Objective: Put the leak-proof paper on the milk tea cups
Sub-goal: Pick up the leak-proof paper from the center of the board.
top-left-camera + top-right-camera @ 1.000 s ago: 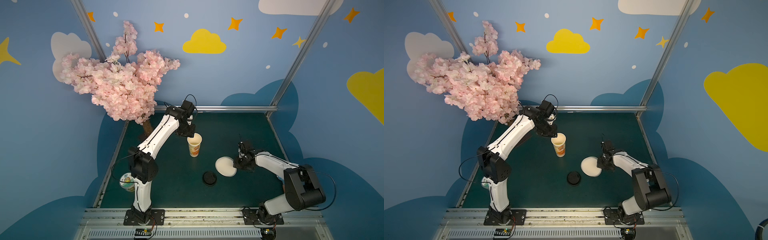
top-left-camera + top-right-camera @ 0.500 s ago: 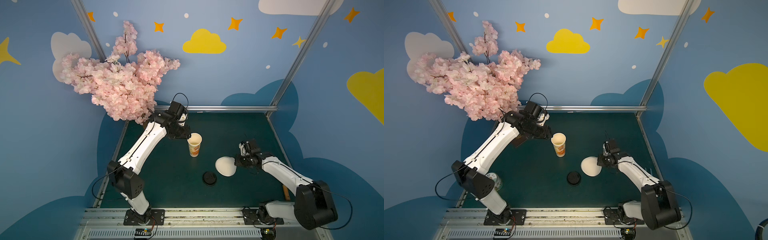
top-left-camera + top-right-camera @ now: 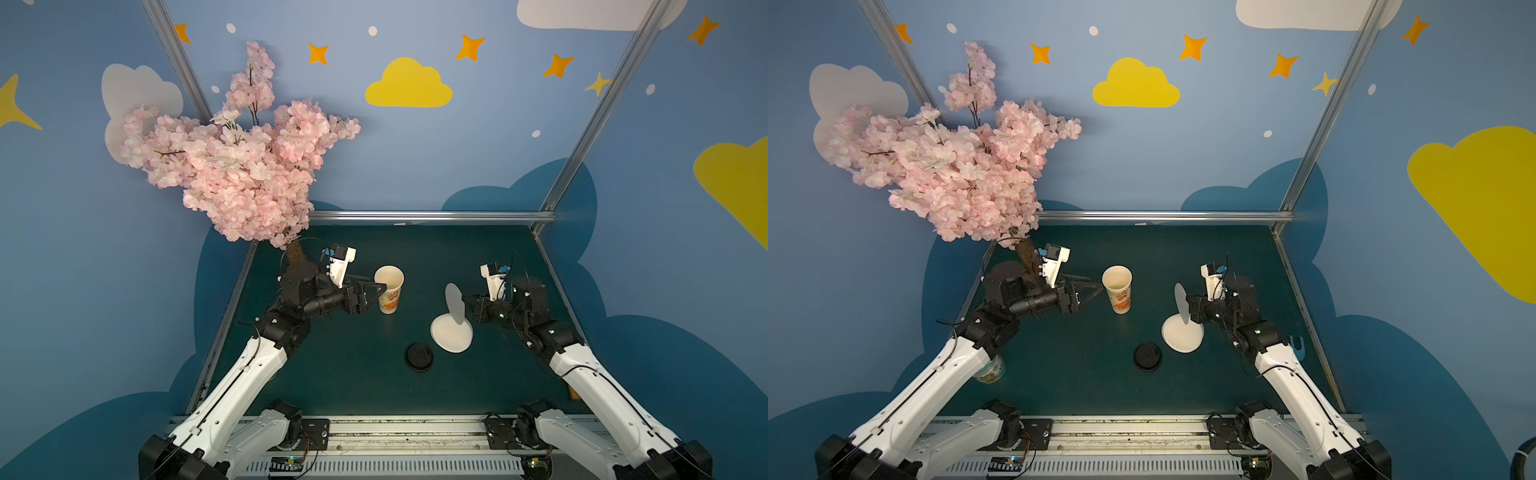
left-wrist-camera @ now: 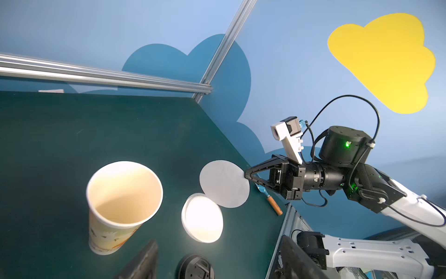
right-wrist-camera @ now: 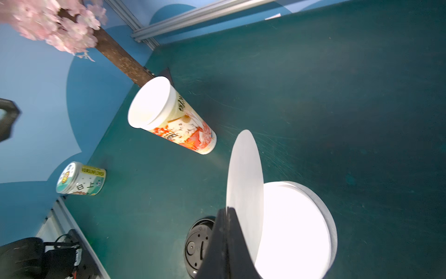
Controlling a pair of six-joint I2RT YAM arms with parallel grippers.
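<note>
Next, my left gripper grabs the free edge of the leak-proof paper [image 3: 453,302] above the cup's opening [image 3: 389,276] to lay the paper flat, because the paper is standing on edge in my right gripper.
The milk tea cup [image 3: 389,291] [image 3: 1118,289] [image 4: 123,200] [image 5: 169,116] stands upright mid-table, cream with orange print, its mouth uncovered. My left gripper [image 3: 383,286] [image 3: 1100,286] [image 4: 218,241] is open just off the cup's left side, and the cup is not between its fingers. My right gripper [image 3: 464,301] [image 3: 1188,301] [image 4: 246,175] [image 5: 228,210] is shut on the rim of the leak-proof paper [image 3: 454,303] [image 3: 1181,301] [image 4: 224,187] [image 5: 245,183]. It holds this thin white disc on edge above the white pile of sheets [image 3: 451,338] [image 4: 202,217], right of the cup.
A round black lid [image 3: 419,356] [image 3: 1147,356] [image 5: 196,244] lies in front of the pile. A printed can [image 3: 990,370] [image 5: 80,178] stands at the table's left edge under my left arm. The blossom tree's trunk [image 3: 297,253] rises at the back left. A wooden-handled tool [image 4: 272,201] lies by the right edge.
My left gripper has opened, and that arm has dropped lower beside the cup. My right gripper has raised one sheet off the pile, from lying flat to standing on edge.
</note>
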